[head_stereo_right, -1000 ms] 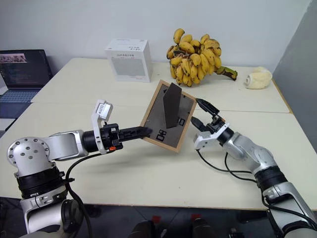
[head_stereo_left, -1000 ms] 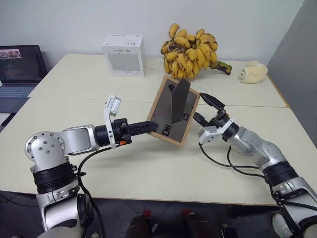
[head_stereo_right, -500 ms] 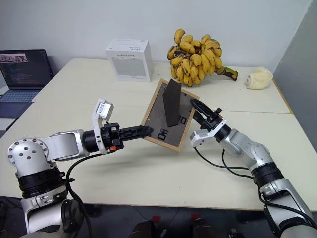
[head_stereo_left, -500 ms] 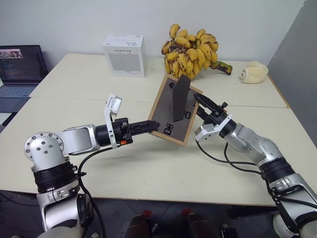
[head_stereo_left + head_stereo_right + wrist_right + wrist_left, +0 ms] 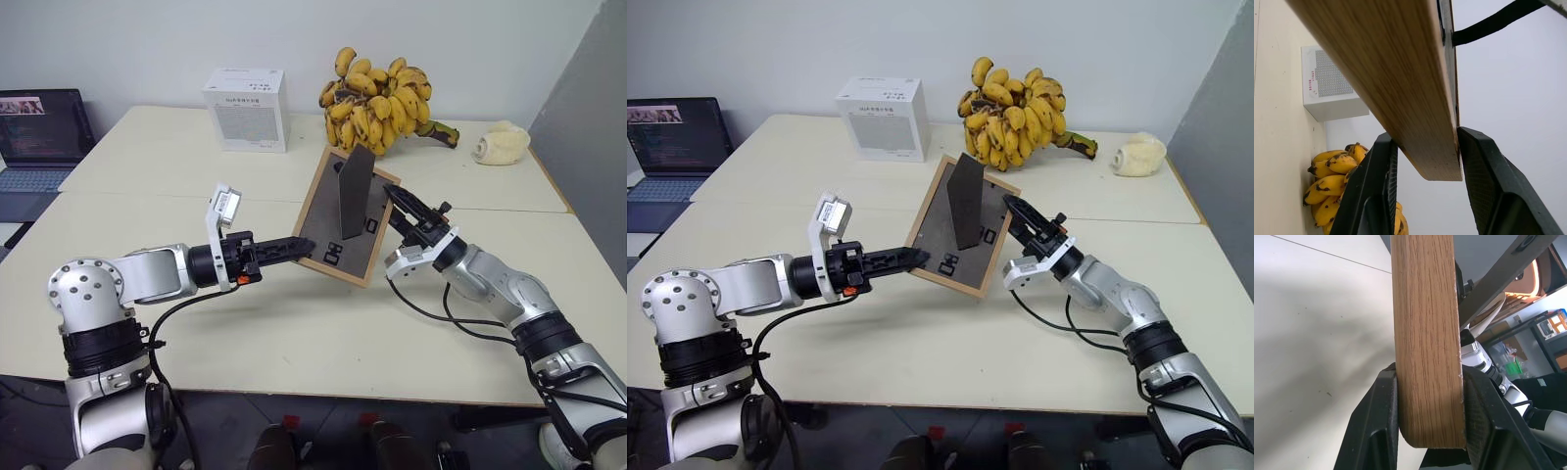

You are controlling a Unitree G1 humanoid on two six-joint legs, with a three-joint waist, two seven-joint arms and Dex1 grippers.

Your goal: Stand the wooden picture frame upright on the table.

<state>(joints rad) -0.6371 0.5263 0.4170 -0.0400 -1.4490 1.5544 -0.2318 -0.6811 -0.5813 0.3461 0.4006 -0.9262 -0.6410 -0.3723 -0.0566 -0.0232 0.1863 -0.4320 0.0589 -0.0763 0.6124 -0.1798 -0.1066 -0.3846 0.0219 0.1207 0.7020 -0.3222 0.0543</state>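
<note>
Next, my left gripper lets go of the frame's lower edge (image 5: 315, 265) and my right gripper needs to turn the frame's picture side to me, because the frame's dark back panel (image 5: 319, 217) is facing me.
The wooden picture frame (image 5: 338, 223) hangs tilted above the table (image 5: 294, 323), its dark back panel towards me and its fold-out stand (image 5: 355, 191) swung out. My left gripper (image 5: 302, 247) is shut on the frame's lower left edge; the left wrist view shows the light-wood edge (image 5: 1425, 333) pinched between both fingers (image 5: 1376, 431). My right gripper (image 5: 397, 202) is shut on the frame's right edge. In the right wrist view that wooden edge (image 5: 1391, 73) fills the space between its fingers (image 5: 1479, 181). The picture side is hidden.
A white box (image 5: 245, 108) and a large bunch of bananas (image 5: 377, 103) stand at the back of the table. A cream lumpy object (image 5: 500, 142) lies at the back right. An open laptop (image 5: 39, 137) sits far left. A grey panel rises on the right.
My right gripper, open and just off the frame's right edge before, has moved onto that edge and closed on it. The left gripper has kept its hold in place.
</note>
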